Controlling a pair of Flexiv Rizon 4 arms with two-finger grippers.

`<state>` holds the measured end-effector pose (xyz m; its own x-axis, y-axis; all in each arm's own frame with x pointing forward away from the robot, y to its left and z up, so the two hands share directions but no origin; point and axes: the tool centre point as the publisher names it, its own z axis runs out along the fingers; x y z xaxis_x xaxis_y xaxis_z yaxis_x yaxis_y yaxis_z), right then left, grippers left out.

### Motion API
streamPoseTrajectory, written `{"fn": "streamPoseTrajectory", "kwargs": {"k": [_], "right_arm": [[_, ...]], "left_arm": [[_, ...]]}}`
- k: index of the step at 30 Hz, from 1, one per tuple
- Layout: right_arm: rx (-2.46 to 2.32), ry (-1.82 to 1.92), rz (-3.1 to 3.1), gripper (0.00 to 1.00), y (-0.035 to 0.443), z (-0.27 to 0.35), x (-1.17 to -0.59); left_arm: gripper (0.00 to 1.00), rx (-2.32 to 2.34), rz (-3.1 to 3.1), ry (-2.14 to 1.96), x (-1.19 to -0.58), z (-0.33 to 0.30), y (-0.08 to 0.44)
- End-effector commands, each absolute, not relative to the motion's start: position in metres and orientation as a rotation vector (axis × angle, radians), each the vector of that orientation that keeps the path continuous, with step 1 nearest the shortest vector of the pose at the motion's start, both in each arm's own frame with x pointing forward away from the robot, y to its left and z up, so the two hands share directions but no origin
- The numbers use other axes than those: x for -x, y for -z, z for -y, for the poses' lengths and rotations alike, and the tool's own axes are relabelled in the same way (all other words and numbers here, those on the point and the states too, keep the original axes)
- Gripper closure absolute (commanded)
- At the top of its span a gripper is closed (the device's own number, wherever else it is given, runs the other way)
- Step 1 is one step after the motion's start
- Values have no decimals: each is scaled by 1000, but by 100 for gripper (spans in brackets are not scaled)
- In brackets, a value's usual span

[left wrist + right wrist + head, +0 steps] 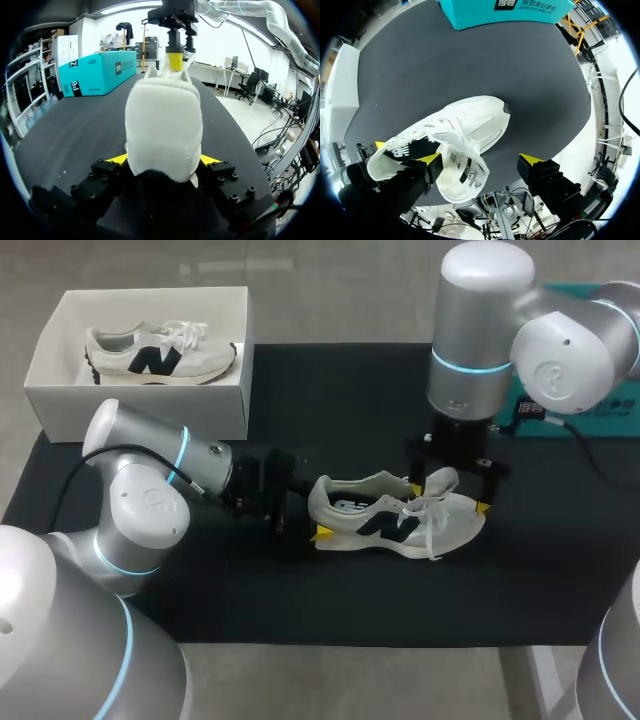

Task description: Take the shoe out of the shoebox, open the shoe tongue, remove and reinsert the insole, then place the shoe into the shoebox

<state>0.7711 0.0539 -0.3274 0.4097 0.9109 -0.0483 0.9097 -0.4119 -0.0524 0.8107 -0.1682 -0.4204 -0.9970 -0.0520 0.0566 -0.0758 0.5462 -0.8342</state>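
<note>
My gripper will lift the black insole [352, 505] out in one piece, and the insole will keep its shape, because it lies distinct from the sneaker's pale lining [362, 486].
A white sneaker [400, 520] with a dark logo lies on its sole on the black mat [350, 410], toe to the right. My left gripper [318, 517] comes in low from the left and is shut on the sneaker's heel [162, 125], one yellow tip on each side. My right gripper [450, 495] hangs straight above the laces, open wide. In the right wrist view the raised tongue [462, 172] stands between its fingers [427, 160], close to one of them; the other finger is well clear. The insole is in sight.
A white shoebox [150, 405] stands at the back left with a second sneaker [160, 355] in it. A teal box [590, 400] lies at the mat's back edge, on the right. The mat is bare in front of the sneaker.
</note>
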Motion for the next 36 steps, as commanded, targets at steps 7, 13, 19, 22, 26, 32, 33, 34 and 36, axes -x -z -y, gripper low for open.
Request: {"fn": "streamPoseTrajectory", "kwargs": {"k": [7,13,19,22,26,32,33,34,36], "right_arm": [[2300,102,2080,0,286,-73,-767],[1631,-70,2528,0,269,-103,-769],[918,-168,2752,0,275,-129,-769],[533,-189,2822,0,281,-142,-767],[238,-66,2895,0,282,-149,-758],[-42,-37,2892,0,283,-148,-755],[-55,-50,2891,0,284,-148,-754],[-56,-58,2888,0,285,-149,-752],[-43,-59,2885,0,287,-149,-750]], "left_arm": [[100,-114,2742,-1476,-811,169,420],[100,-114,2742,-1476,-811,169,420],[100,-114,2742,-1476,-811,169,420],[100,-114,2742,-1476,-811,169,420],[100,-114,2742,-1476,-811,169,420],[100,-114,2742,-1476,-811,169,420],[100,-114,2742,-1476,-811,169,420],[100,-114,2742,-1476,-811,169,420],[100,-114,2742,-1476,-811,169,420]]}}
